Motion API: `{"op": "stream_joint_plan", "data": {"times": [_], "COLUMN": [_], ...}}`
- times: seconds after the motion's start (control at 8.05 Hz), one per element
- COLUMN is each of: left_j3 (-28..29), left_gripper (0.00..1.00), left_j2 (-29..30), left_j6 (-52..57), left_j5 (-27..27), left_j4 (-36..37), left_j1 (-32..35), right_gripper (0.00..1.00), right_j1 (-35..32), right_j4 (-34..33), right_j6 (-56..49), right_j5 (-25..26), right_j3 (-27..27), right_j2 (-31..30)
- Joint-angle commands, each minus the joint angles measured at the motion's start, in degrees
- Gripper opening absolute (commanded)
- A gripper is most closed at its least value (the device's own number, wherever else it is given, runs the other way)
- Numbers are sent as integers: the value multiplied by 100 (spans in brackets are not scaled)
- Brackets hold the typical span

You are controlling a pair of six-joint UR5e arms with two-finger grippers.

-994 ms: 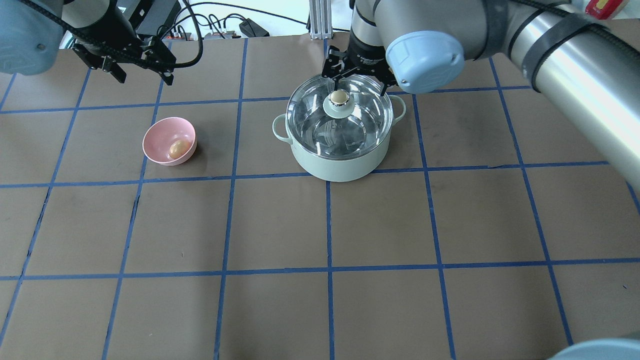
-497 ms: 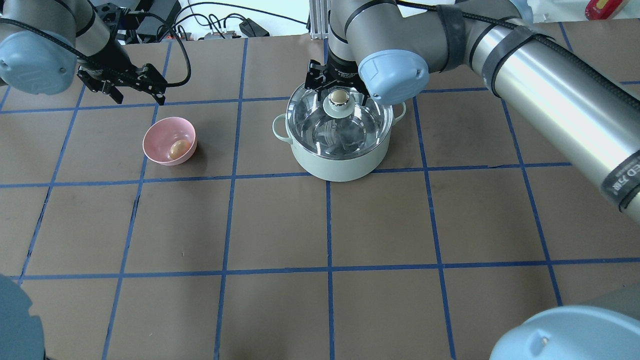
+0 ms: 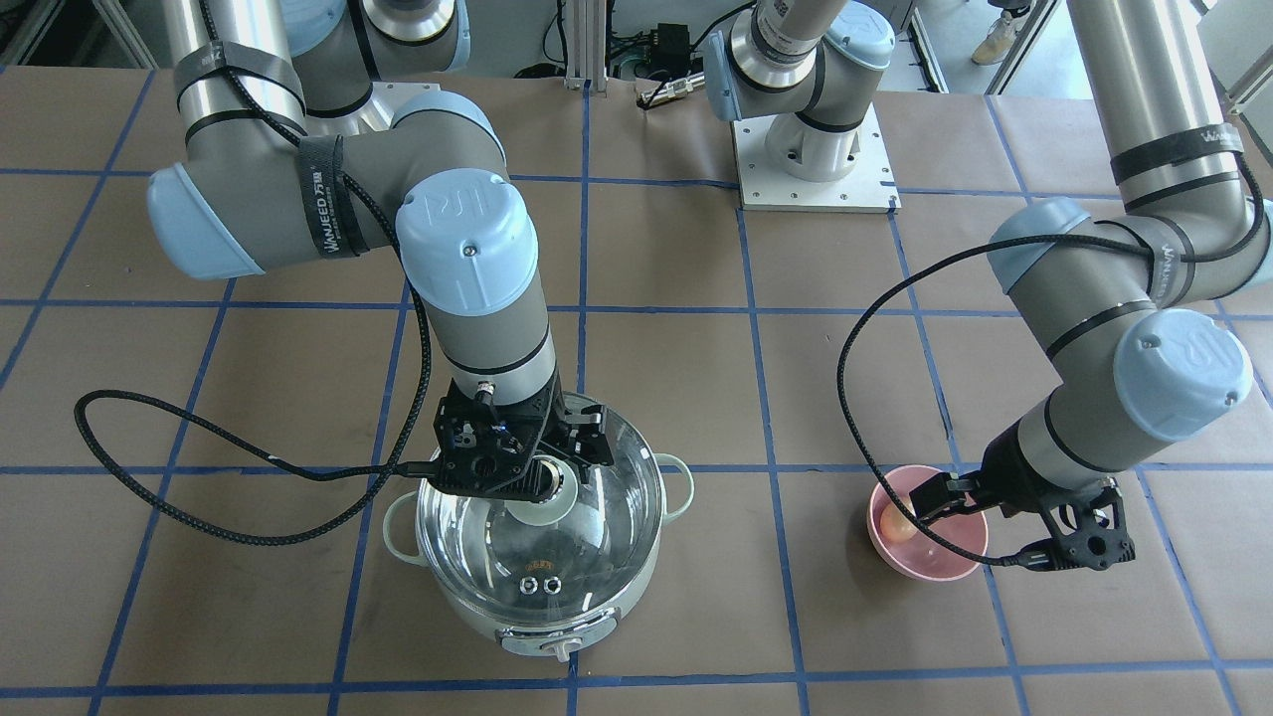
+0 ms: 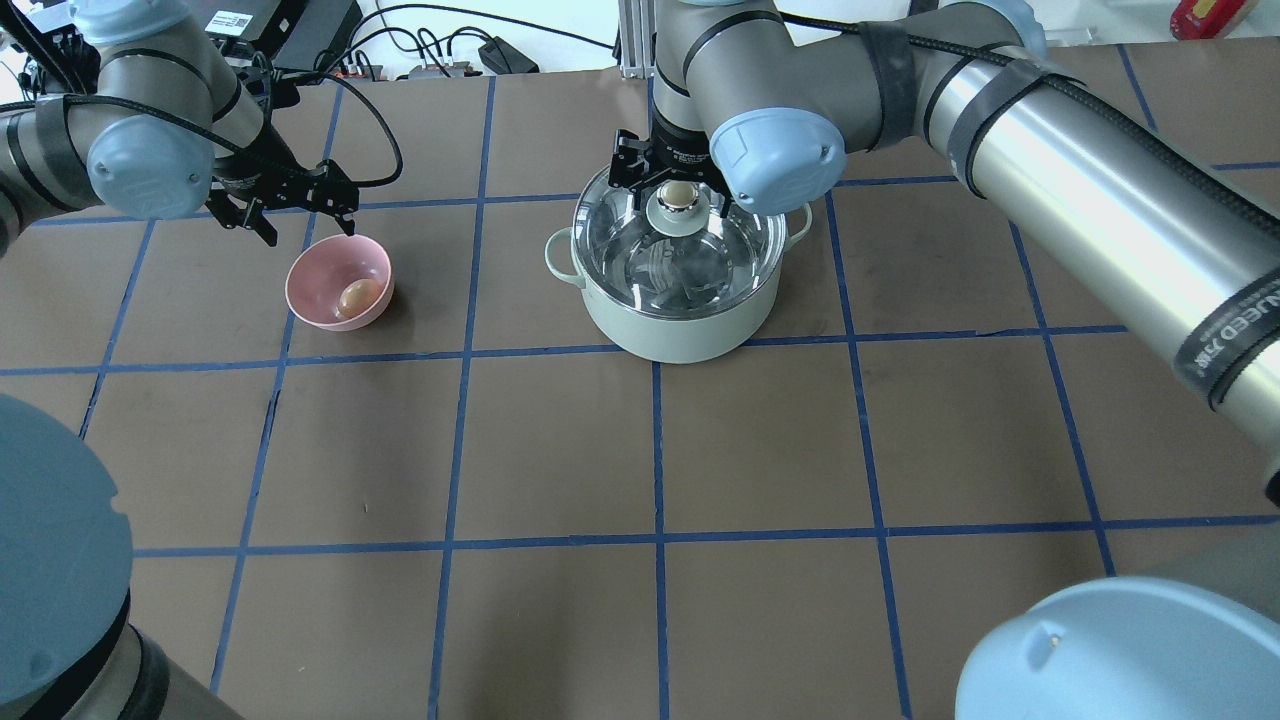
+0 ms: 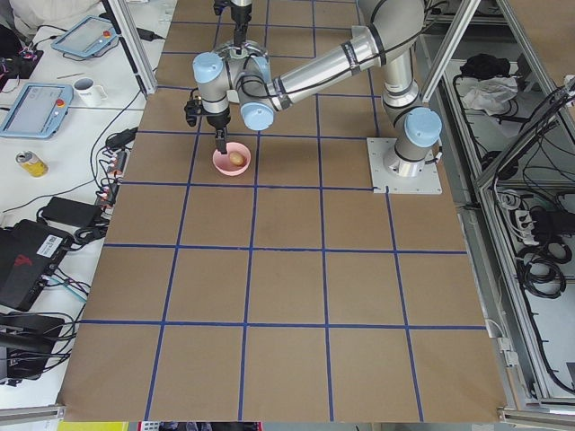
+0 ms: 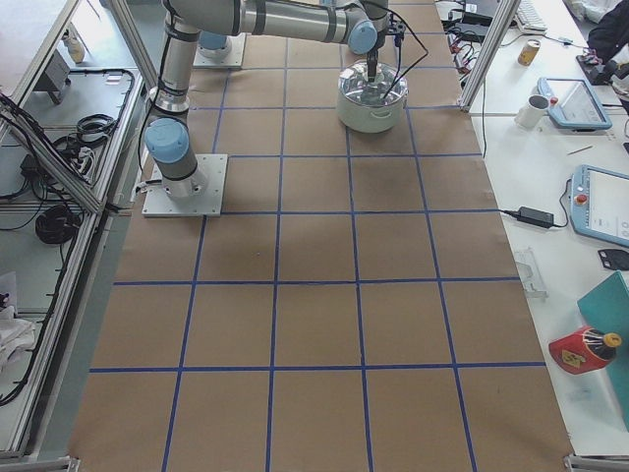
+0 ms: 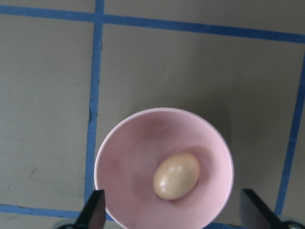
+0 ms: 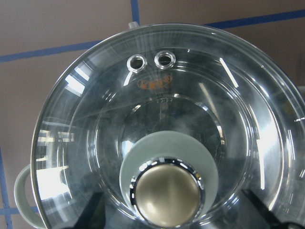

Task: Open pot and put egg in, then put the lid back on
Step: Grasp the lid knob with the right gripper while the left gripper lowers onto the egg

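The clear glass lid lets me see only shiny steel rings (image 8: pixel 145 112) through it, so I should expect an empty pot (image 3: pixel 543 555) when I raise the lid.
The mint-green pot (image 4: pixel 680 335) stands at the table's far centre with the clear glass lid (image 4: pixel 700 260) on it. My right gripper (image 4: pixel 672 190) is open and hangs over the lid's beige knob (image 8: pixel 166 193), one finger on each side and apart from it. The tan egg (image 4: pixel 356 296) lies in a small pink bowl (image 4: pixel 320 275) to the left of the pot. My left gripper (image 4: pixel 310 230) is open above the bowl's far rim. In the left wrist view the egg (image 7: pixel 176 175) lies between its fingertips (image 7: pixel 95 210).
The table is brown paper with a blue tape grid. A black cable (image 3: pixel 199 477) from the right wrist loops over the table beside the pot. Cables and boxes lie beyond the far edge (image 4: pixel 440 50).
My left gripper has come down and toward the near side, to just above the pink bowl. My right gripper has shifted left until its fingers flank the lid's knob.
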State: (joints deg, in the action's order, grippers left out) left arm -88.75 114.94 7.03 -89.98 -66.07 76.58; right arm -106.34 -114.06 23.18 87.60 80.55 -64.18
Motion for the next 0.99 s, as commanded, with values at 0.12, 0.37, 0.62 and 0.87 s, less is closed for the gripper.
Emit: {"op": "stream_joint_plan", "data": {"times": [0.12, 0.37, 0.62, 0.87], "left_j3": [-379, -389, -389, -389], "left_gripper": [100, 87, 89, 96], "left_j2": [134, 203, 326, 432], "left_j6": [-343, -334, -360, -352], "left_j5": [8, -2, 24, 51], "left_j4": [190, 235, 288, 288], "left_j1": [-3, -3, -3, -3], "right_gripper": [77, 56, 19, 0], "right_j1": [0, 0, 0, 0], "right_j4": [-37, -28, 7, 16], "right_j6": [-24, -85, -112, -156], "right_j5": [-24, -68, -85, -94], "right_j3": [5, 22, 13, 5], "right_j2": [37, 37, 37, 2]}}
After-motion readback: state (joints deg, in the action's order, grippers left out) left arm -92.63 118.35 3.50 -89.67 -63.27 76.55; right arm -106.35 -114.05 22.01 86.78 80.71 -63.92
